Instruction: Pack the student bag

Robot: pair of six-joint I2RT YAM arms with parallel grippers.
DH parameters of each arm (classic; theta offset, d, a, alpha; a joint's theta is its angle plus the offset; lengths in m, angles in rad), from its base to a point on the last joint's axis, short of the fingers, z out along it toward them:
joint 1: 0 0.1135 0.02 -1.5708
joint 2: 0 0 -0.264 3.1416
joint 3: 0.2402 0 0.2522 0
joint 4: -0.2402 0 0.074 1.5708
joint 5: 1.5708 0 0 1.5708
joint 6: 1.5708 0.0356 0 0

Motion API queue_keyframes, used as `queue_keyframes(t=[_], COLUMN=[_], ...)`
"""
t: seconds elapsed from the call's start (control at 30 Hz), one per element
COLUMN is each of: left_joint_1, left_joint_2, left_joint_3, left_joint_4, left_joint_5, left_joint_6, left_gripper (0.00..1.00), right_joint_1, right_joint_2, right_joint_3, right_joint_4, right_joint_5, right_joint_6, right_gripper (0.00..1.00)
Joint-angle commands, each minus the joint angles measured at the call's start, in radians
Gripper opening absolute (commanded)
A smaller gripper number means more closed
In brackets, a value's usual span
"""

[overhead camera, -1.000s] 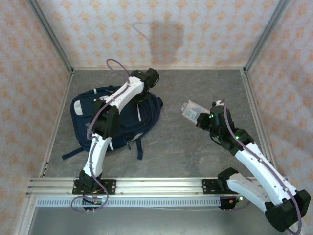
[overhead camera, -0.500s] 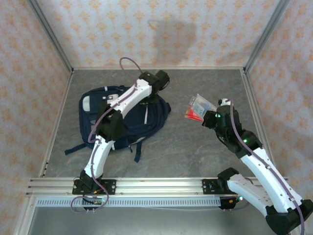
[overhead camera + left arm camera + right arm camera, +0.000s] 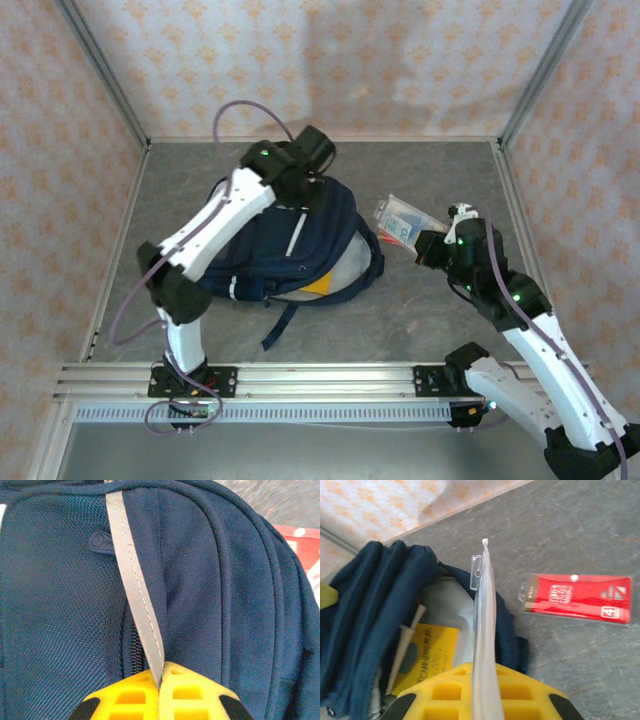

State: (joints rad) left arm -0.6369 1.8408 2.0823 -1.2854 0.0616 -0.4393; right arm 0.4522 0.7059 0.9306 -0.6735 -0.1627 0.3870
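Note:
The bag's opening (image 3: 347,264) is open toward the edge-up clear plastic packet, so the robot's right gripper should go on carrying the packet in and then let it go onto the dark blue books.
The student bag (image 3: 270,245) is a navy backpack lying left of centre, its mouth turned toward the near right and showing grey lining (image 3: 445,597). My left gripper (image 3: 300,172) is shut on the bag's grey reflective strip (image 3: 135,595), pinched between the yellow pads (image 3: 135,695), and holds the top of the bag up. A yellow book (image 3: 427,650) and dark blue books with pale page edges lie inside. My right gripper (image 3: 428,248) is shut on a clear plastic packet (image 3: 400,217), held edge-up (image 3: 485,630) just right of the bag's mouth.
A red flat packet (image 3: 577,599) lies on the grey table (image 3: 420,320) right of the bag. Patterned walls with metal posts close in the far and side edges. A metal rail (image 3: 320,378) runs along the near edge.
My left gripper closed on the strip and dragged the bag's top up and to the right, opening its mouth. The right gripper kept the packet and rose slightly.

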Motion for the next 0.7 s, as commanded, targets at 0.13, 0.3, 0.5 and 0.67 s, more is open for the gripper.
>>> queue_keyframes(t=[0.13,0.3,0.5,0.67], left_joint_1=[0.082,0.184,0.223,0.225], left_joint_2=[-0.157,-0.22,-0.222,-0.197], left_joint_3=[0.036,0.001,0.024,0.062], left_joint_4=[0.008,0.08,0.09,0.092], left_joint_5=[0.14,0.336,0.385,0.415], left_joint_6=[0.152,0.15,0.144,0.139], left_gripper=[0.0,0.0,0.0,0.0], right_joint_1=[-0.004,-0.004,-0.004,-0.004], right_joint_2=[-0.098,-0.099,-0.091,-0.089], right_joint_3=[0.024,-0.04,-0.186,-0.245], right_joint_4=[0.026,0.083,0.3,0.39], right_joint_5=[-0.228,-0.378,-0.532,-0.539], right_joint_6=[0.028,0.11,0.282,0.345], right_gripper=[0.0,0.0,0.0,0.0])
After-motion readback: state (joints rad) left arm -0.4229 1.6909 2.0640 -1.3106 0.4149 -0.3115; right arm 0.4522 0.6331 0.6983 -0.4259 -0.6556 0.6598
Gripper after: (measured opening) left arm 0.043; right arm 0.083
